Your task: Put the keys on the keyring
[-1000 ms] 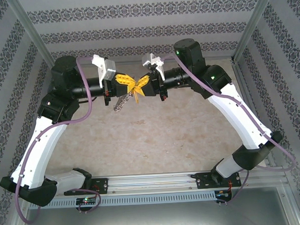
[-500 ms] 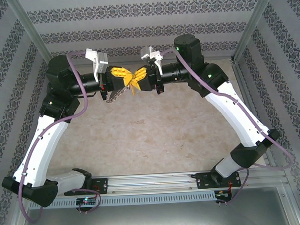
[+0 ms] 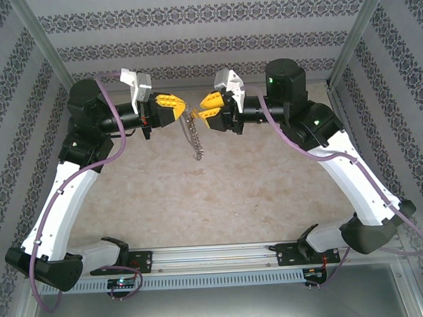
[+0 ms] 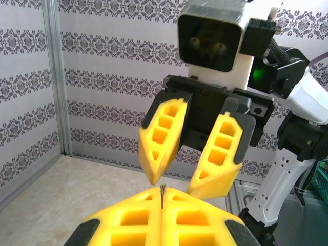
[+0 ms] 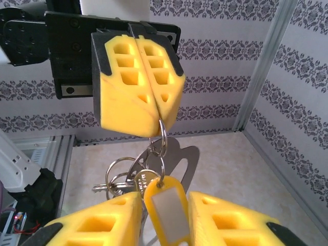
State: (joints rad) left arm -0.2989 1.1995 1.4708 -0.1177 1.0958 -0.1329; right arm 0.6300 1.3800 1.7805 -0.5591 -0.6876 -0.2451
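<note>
I should reach past the yellow tag [image 5: 167, 209] with my right gripper and take the small silver ring [image 5: 163, 139], because the tag hangs between that gripper's fingers, below the ring.
My left gripper [image 3: 183, 112] is shut, held high over the far part of the table. Its yellow fingers [image 5: 134, 87] pinch a small silver ring [image 5: 163, 137]. From that ring hang the keys [image 5: 115, 185], a large flat silvery keyring loop [image 5: 190, 156] and a yellow tag [image 5: 168, 212]. From above, the bunch [image 3: 195, 139] dangles straight down. My right gripper [image 3: 206, 106] faces the left one, open. The tag hangs loose between its fingertips [image 5: 118, 215]. In the left wrist view a thin metal edge [image 4: 162, 190] shows between the shut fingers, with the right gripper [image 4: 175, 185] just beyond.
Beige tabletop [image 3: 220, 193] lies below the bunch. Patterned walls [image 3: 206, 46] close in the back and sides, with metal posts [image 3: 350, 36] at the corners. The arms' base rail [image 3: 216, 260] runs along the near edge.
My right gripper has opened and drawn back to the right. The bunch, slanted between both grippers before, now hangs straight down from the left gripper alone.
</note>
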